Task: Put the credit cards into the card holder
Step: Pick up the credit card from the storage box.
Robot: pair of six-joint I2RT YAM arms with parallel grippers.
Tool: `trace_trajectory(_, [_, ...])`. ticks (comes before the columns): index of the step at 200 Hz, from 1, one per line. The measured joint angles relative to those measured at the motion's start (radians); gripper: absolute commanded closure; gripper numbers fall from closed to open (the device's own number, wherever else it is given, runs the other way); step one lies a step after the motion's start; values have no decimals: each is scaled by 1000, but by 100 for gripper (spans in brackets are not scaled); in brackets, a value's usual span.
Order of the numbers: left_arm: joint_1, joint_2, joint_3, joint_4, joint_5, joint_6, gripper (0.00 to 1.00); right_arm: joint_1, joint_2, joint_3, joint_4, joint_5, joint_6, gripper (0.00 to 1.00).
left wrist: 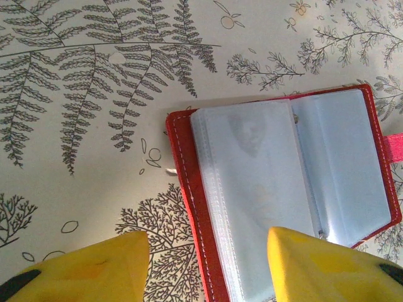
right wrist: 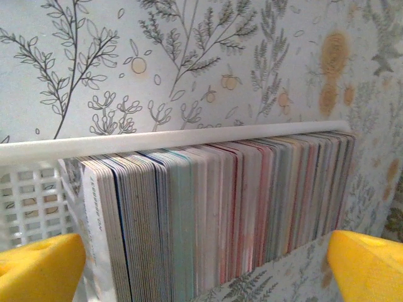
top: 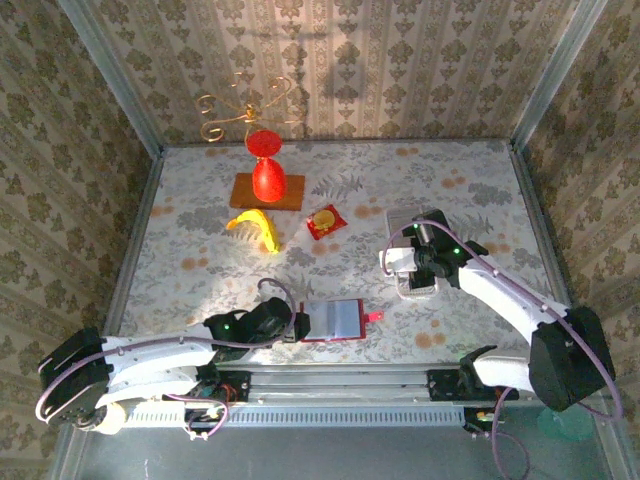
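Note:
The basket's empty end (right wrist: 36, 201) has room for one finger beside the outermost card (right wrist: 94, 217), so my right gripper keeps moving in until its fingers close on that card.
The card holder (top: 338, 320) lies open near the table's front edge, a dark-red case with clear sleeves (left wrist: 252, 189) and a pink clasp tab (left wrist: 393, 148) on its right. My left gripper (left wrist: 208, 234) is open and straddles the holder's left edge: one yellow fingertip (left wrist: 101, 267) is over the table, the other (left wrist: 315, 264) over the sleeves. The credit cards (right wrist: 214, 214) stand on edge, packed in a white mesh basket (right wrist: 31, 201). My right gripper (right wrist: 204, 258) hangs wide open over the stack, with nothing between its fingers. In the top view it (top: 408, 268) is at the right-hand middle of the table.
A tall red vase (top: 266, 170) stands on a wooden board (top: 290, 194) at the back, with a gold wire ornament (top: 245, 108) behind it. A banana (top: 255, 226) and a red sachet with a yellow circle (top: 325, 221) lie mid-table. Walls close in three sides.

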Motion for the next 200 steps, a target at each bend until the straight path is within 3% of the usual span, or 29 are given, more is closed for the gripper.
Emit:
trace_trajectory(99, [0,0,0,3,0,3,49,-2,130,-3,46,22,-35,3])
trace_trajectory(200, [0,0,0,11,0,3,53,20,112,-5,-6,42,-41,43])
